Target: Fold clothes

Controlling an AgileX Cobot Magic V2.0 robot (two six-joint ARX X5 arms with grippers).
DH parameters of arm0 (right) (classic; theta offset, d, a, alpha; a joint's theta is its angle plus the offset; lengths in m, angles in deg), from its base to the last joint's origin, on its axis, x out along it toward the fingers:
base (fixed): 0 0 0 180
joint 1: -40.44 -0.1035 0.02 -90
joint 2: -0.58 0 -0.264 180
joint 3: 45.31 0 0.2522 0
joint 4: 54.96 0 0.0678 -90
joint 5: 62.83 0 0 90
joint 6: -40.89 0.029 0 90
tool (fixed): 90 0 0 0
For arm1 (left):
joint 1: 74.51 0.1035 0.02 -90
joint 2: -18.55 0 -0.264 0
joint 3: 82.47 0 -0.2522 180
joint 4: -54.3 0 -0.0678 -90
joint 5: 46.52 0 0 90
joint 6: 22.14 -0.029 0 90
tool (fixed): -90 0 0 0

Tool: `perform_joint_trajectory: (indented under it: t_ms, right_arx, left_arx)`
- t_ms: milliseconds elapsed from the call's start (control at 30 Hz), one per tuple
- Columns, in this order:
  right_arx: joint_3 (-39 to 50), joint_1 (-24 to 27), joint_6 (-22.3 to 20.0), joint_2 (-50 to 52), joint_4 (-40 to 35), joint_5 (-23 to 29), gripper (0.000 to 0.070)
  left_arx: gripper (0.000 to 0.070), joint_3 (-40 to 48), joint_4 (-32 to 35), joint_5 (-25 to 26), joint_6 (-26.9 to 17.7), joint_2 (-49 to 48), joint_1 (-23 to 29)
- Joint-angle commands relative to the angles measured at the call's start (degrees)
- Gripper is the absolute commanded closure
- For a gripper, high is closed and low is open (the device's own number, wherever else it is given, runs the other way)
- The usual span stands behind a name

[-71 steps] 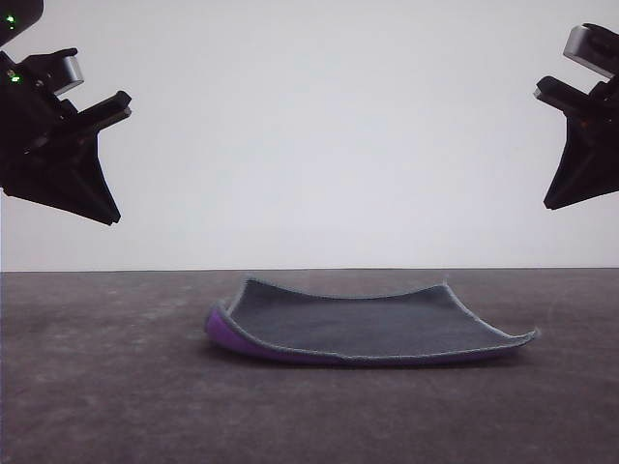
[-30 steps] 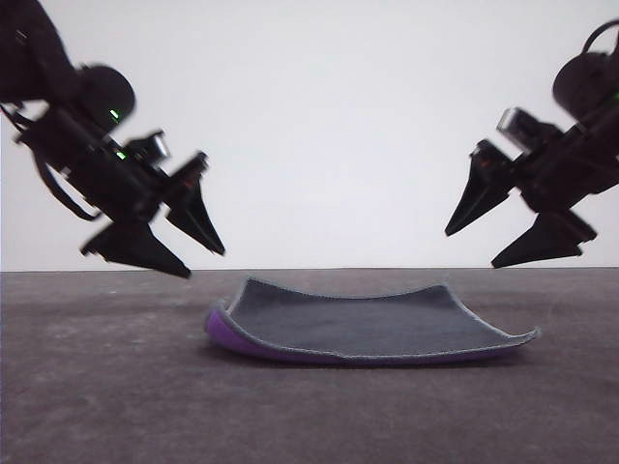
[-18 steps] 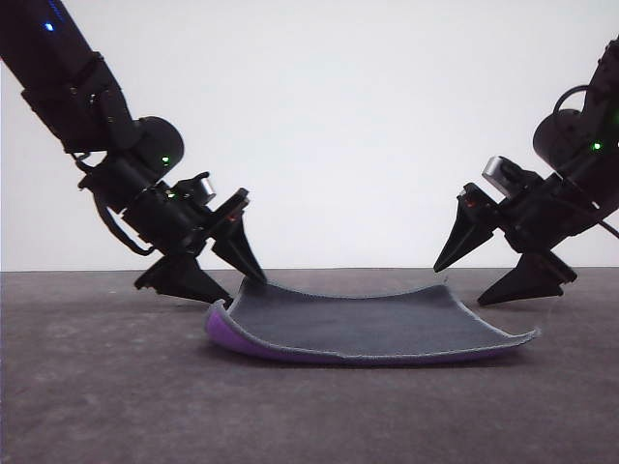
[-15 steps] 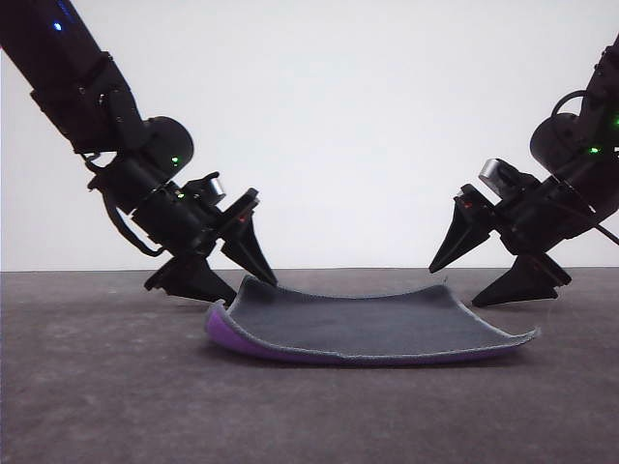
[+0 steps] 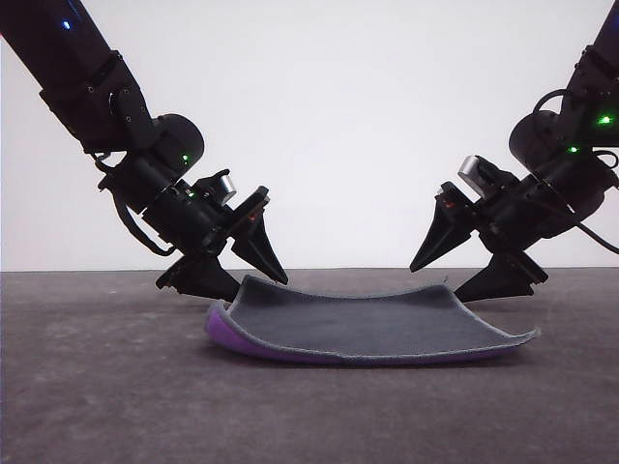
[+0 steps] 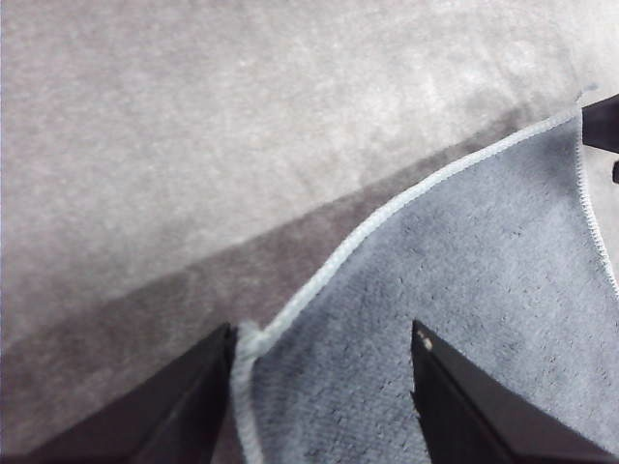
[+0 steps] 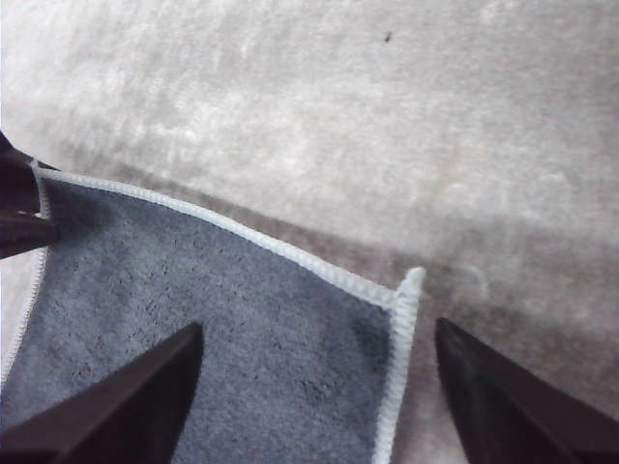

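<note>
I expect the cloth [image 5: 358, 324] to fold over with its purple bottom side facing up when I bring its far corners back toward my base, because purple shows under the curled front edge [image 5: 235, 338].
The clothes are one square cloth [image 5: 368, 324] lying on the table, dark grey face up, with purple showing under its curled front left edge. My left gripper [image 5: 253, 287] is open, low at the cloth's far left corner. In the left wrist view that corner [image 6: 248, 338] lies between the spread fingers [image 6: 174, 406] of the left gripper [image 6: 321, 333]. My right gripper [image 5: 435, 283] is open at the far right corner. In the right wrist view that raised corner [image 7: 410, 278] of the cloth [image 7: 193, 280] sits just ahead of the right gripper [image 7: 319, 326].
The dark grey table [image 5: 97, 387] runs wide on all sides of the cloth, with a plain white wall behind. The right gripper's tip [image 6: 604, 121] shows at the edge of the left wrist view.
Both arms have come down from high at the sides and moved inward, ending with open fingers at the cloth's two far corners. The cloth has not moved.
</note>
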Motion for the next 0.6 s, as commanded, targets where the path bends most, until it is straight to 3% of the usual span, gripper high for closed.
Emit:
perform_joint_trajectory:
  t_ms: [0, 100, 267, 333, 367, 500, 567]
  right_arx:
    - [-1.1, 0.0, 0.6, -1.6, -0.5, -0.1, 0.0251]
    - [-1.1, 0.0, 0.6, -1.6, -0.5, -0.1, 0.0303]
    - [-1.1, 0.0, 0.6, -1.7, -0.8, -0.1, 0.0323]
    - [-1.1, 0.0, 0.6, -1.7, -0.8, -0.1, 0.0383]
    - [-1.1, 0.0, 0.6, -1.7, -0.9, -0.1, 0.0432]
    - [-1.1, 0.0, 0.6, -1.7, -1.3, 0.0, 0.0603]
    - [-1.1, 0.0, 0.6, -1.7, -1.3, 0.4, 0.0645]
  left_arx:
    - [0.0348, -1.2, 0.7, 0.4, 0.1, 1.8, -0.2]
    - [0.0348, -1.2, 0.8, 0.4, 0.1, 1.8, -0.2]
    - [0.0349, -1.2, 0.9, 0.4, 0.1, 1.8, -0.2]
    - [0.0366, -1.2, 0.9, 0.5, 0.1, 1.8, -0.2]
    - [0.0409, -1.2, 0.9, 0.5, 0.1, 1.8, -0.2]
    - [0.0693, -1.2, 1.1, 0.4, 0.1, 1.8, -0.3]
    - [0.07, -1.2, 1.3, 0.3, 0.1, 1.8, -0.3]
